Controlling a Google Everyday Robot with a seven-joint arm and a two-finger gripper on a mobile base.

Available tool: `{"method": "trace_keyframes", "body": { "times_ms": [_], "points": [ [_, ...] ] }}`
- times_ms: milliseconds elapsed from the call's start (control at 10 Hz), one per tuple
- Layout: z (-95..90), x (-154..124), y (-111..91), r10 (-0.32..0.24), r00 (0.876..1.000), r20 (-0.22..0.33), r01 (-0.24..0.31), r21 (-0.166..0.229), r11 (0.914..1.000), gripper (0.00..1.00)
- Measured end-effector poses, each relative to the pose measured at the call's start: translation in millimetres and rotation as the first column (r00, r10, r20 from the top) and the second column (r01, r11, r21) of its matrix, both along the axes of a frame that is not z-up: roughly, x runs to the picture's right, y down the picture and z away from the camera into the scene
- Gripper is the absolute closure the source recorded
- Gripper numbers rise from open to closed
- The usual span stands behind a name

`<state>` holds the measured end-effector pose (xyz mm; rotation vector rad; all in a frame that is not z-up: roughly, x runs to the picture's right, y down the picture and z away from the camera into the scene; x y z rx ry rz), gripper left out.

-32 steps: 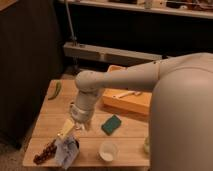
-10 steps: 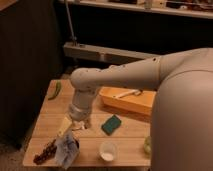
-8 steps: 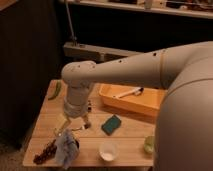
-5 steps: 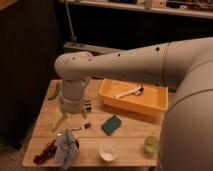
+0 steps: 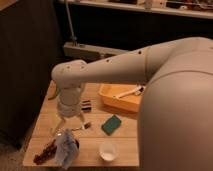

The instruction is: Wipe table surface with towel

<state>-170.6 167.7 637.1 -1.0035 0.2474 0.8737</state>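
A dark rounded edge [image 5: 76, 144] sticks out beside the grey-blue towel [image 5: 65, 151]. I should expect a small metal cup to be hidden there when I raise the towel.
A crumpled grey-blue towel [image 5: 66, 148] lies on the wooden table [image 5: 89, 144] near its front left corner. My gripper [image 5: 69, 126] hangs just above the towel, at the end of the big white arm that crosses the view from the right. Its fingers [image 5: 55, 128] are spread apart and hold nothing. The towel rests on the table and looks free of the fingers.
A yellow tray [image 5: 121, 100] holding a white utensil [image 5: 128, 92] stands at the back right. A green sponge [image 5: 112, 124] and a white cup [image 5: 107, 150] sit mid-table. A dark reddish clump [image 5: 44, 151] lies left of the towel. A small dark striped object [image 5: 86, 105] sits behind the gripper.
The gripper has stayed open and risen a little. The arm has swung left and up. The towel stays crumpled at the front left.
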Motion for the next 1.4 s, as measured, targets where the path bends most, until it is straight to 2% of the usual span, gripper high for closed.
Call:
{"method": "trace_keyframes", "body": {
  "times_ms": [200, 400, 600, 900, 1000, 1200, 1400],
  "points": [
    [36.4, -8, 30, -0.016, 1.0, 0.001, 0.016, -0.009, 0.9998, 0.2],
    [59.5, -18, 50, -0.027, 1.0, 0.007, 0.028, -0.017, 0.9995, 0.22],
    [67.1, -22, 58, -0.032, 0.999, 0.012, 0.033, -0.026, 0.9991, 0.38],
    [62.3, -25, 53, -0.025, 1.0, 0.017, 0.026, -0.031, 0.9992, 0.67],
    [58.8, -24, 49, -0.018, 1.0, 0.014, 0.018, -0.029, 0.9994, 0.79],
    [49.3, -20, 29, 0.022, 1.0, 0.011, -0.022, -0.02, 0.9996, 0.97],
    [31.9, -13, -5, 0.065, 0.998, 0.024, -0.065, 0.001, 0.9979, 1.0]
  ]
}}
